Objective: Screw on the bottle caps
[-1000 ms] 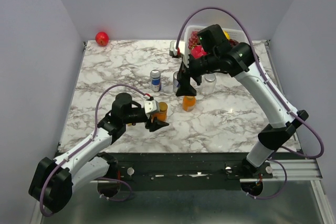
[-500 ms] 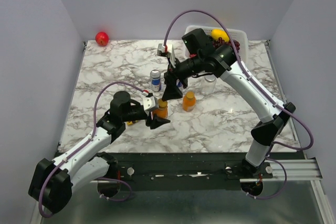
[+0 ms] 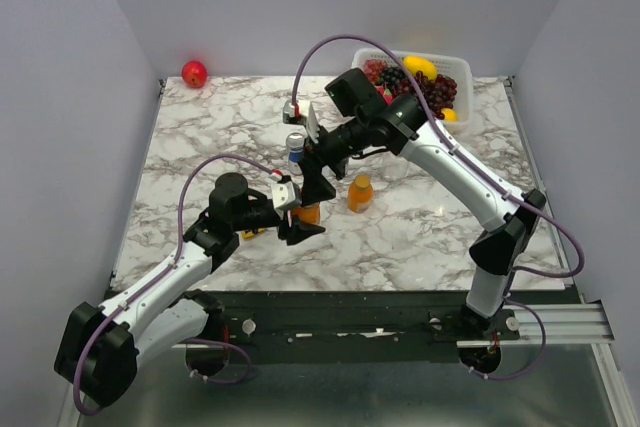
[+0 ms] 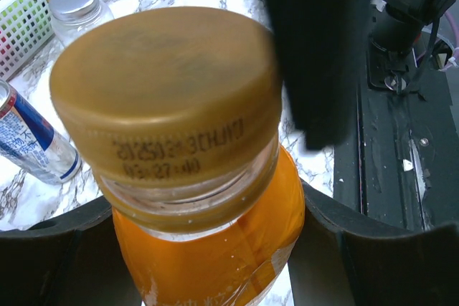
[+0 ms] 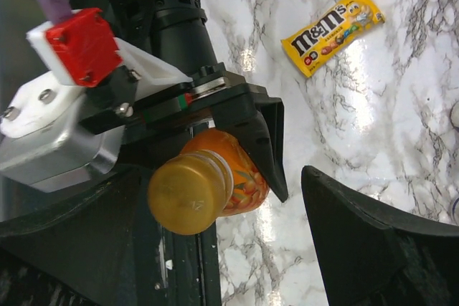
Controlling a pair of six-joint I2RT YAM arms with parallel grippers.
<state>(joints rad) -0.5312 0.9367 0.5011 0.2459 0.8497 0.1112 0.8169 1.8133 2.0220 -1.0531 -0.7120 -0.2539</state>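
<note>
The gold cap [image 5: 186, 200] is lying at a slant, closer to one finger of my open right gripper, so my right gripper should first move back and turn square over the cap [image 4: 163, 55].
My left gripper [image 3: 303, 225] is shut on a stubby bottle of orange liquid [image 4: 215, 249], gripping its body from both sides. A gold cap [image 4: 165, 98] sits on that bottle's neck. My right gripper [image 3: 318, 179] hovers open just above it, and in the right wrist view the cap [image 5: 188, 191] lies between its spread fingers [image 5: 373, 241], untouched. A second orange bottle [image 3: 360, 192] stands free to the right. The clear jar [image 4: 75, 12] with a silver lid on top stands by the basket in the left wrist view.
A blue-and-silver can [image 3: 296, 147] stands just behind the grippers. At the back right stands a white basket of fruit [image 3: 452, 59], and a red apple [image 3: 194, 73] lies at the back left. A yellow candy packet [image 5: 333, 30] lies on the marble left of the held bottle.
My right arm has swung left from over the second bottle to above the bottle held by the left gripper, uncovering the second bottle. The left arm has stayed put.
</note>
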